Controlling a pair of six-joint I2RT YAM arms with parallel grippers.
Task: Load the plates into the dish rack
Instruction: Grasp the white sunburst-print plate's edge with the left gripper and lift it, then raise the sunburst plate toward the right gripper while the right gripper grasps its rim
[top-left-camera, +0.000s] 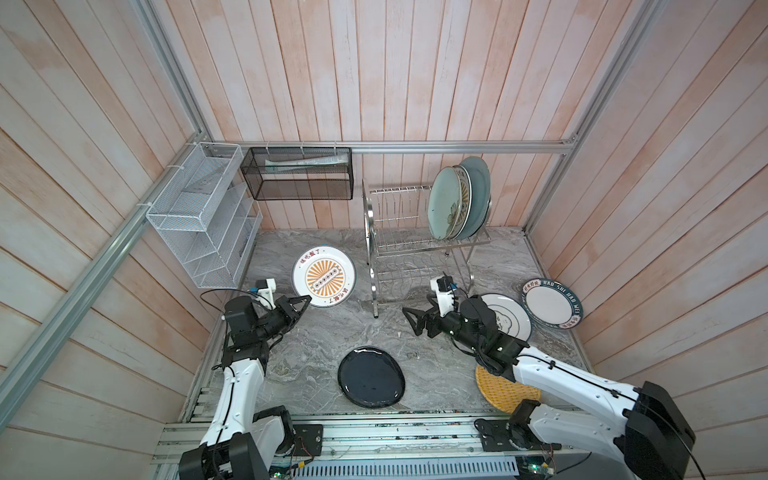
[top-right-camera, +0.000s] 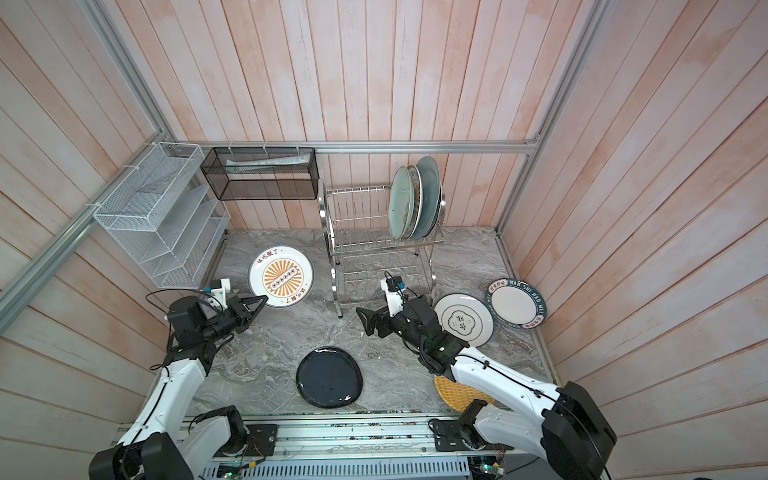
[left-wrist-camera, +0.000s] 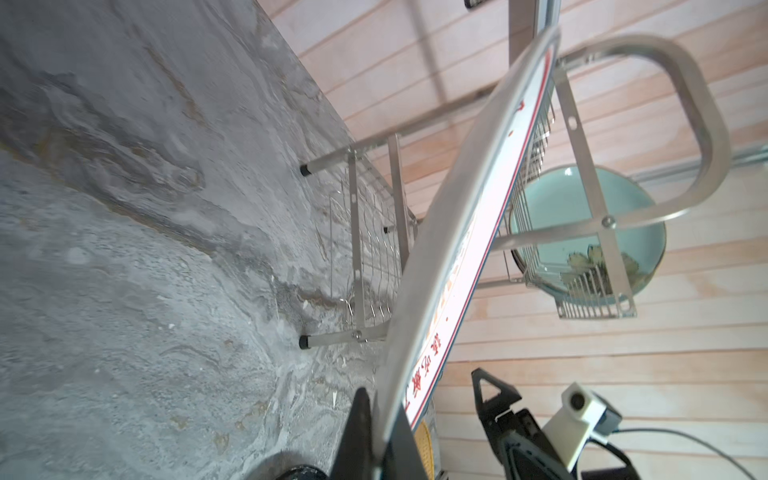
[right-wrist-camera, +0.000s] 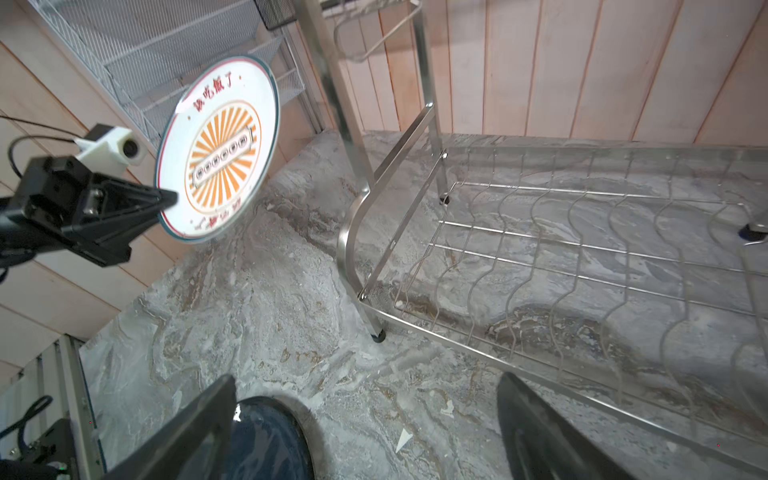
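The orange-sunburst plate's free rim (top-left-camera: 353, 280) faces my open right gripper, so my right gripper should keep its fingers open until that rim is between them, and then close.
My left gripper (top-left-camera: 306, 299) (top-right-camera: 262, 299) (left-wrist-camera: 380, 432) is shut on the rim of an orange-sunburst plate (top-left-camera: 324, 276) (top-right-camera: 280, 276) (left-wrist-camera: 457, 257) (right-wrist-camera: 216, 153), held tilted up on edge left of the dish rack (top-left-camera: 399, 249) (top-right-camera: 374, 245) (right-wrist-camera: 540, 232). Three plates (top-left-camera: 457, 203) (top-right-camera: 413, 199) stand in the rack's top tier at its right end. My right gripper (top-left-camera: 409, 322) (top-right-camera: 363, 322) (right-wrist-camera: 365, 399) hangs open and empty in front of the rack. On the counter lie a dark navy plate (top-left-camera: 371, 376) (right-wrist-camera: 266, 440), two white lettered plates (top-left-camera: 550, 303) (top-right-camera: 465, 320) and a yellow woven plate (top-left-camera: 498, 390).
A white mesh organiser (top-left-camera: 199, 220) and a black mesh basket (top-left-camera: 299, 174) hang on the back left walls. Wooden walls close in the marble counter (top-left-camera: 332, 332) on three sides. The rack's lower tier (right-wrist-camera: 582, 249) holds nothing.
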